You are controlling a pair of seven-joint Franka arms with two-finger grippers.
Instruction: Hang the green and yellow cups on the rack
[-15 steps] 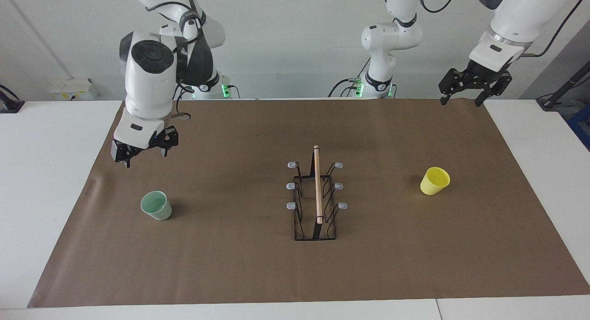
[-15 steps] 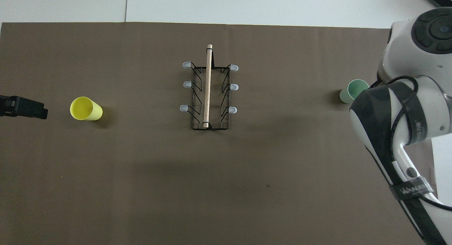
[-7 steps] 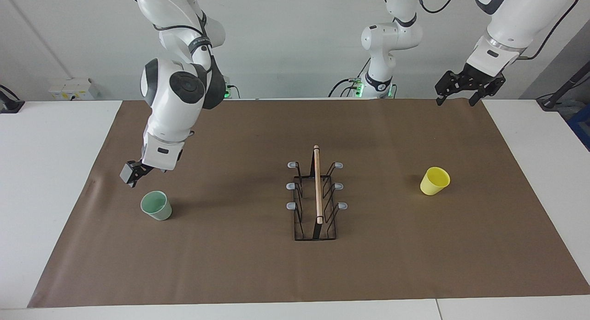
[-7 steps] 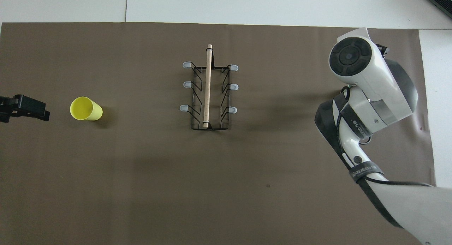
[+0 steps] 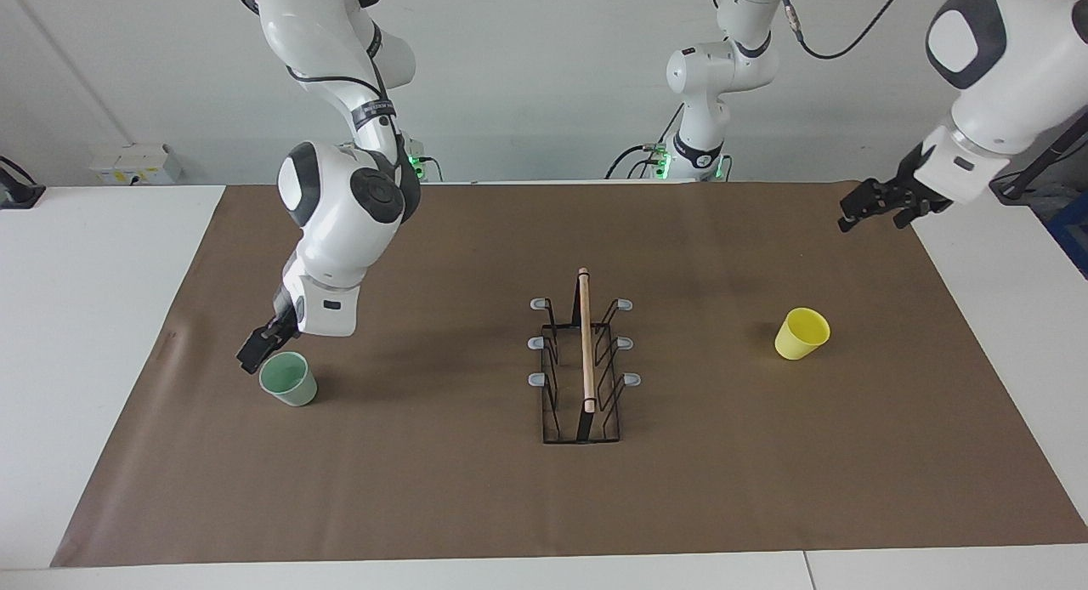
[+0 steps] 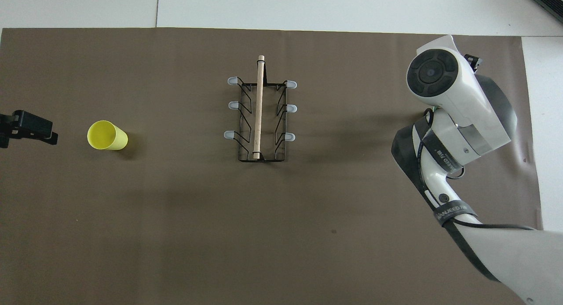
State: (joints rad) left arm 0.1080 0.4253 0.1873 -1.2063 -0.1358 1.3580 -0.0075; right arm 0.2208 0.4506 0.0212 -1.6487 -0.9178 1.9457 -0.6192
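The pale green cup will hang upside down and leaning when the robot lowers it over one of the rack's wires, because the wires stick outward with pale capped tips [image 6: 290, 136].
The pale green cup [image 5: 289, 379] stands upright on the brown mat toward the right arm's end of the table; in the overhead view the right arm hides it. My right gripper [image 5: 256, 357] is low beside the cup's rim, tilted, open and holding nothing. The yellow cup [image 5: 801, 333] [image 6: 107, 135] stands upright toward the left arm's end. My left gripper [image 5: 873, 219] [image 6: 33, 128] hangs open and empty in the air over the mat's edge, apart from the yellow cup. The black wire rack [image 5: 582, 365] [image 6: 259, 116] with its wooden rod stands mid-table, nothing on its prongs.
The brown mat [image 5: 442, 488] covers most of the white table [image 5: 85, 318]. A grey socket box [image 5: 136, 163] sits at the wall near the right arm's end. Both arm bases stand at the robots' edge of the table.
The right gripper has come down and turned, from above the mat to the green cup's rim. The left gripper has swung lower and toward its own end of the table. Both cups stay put.
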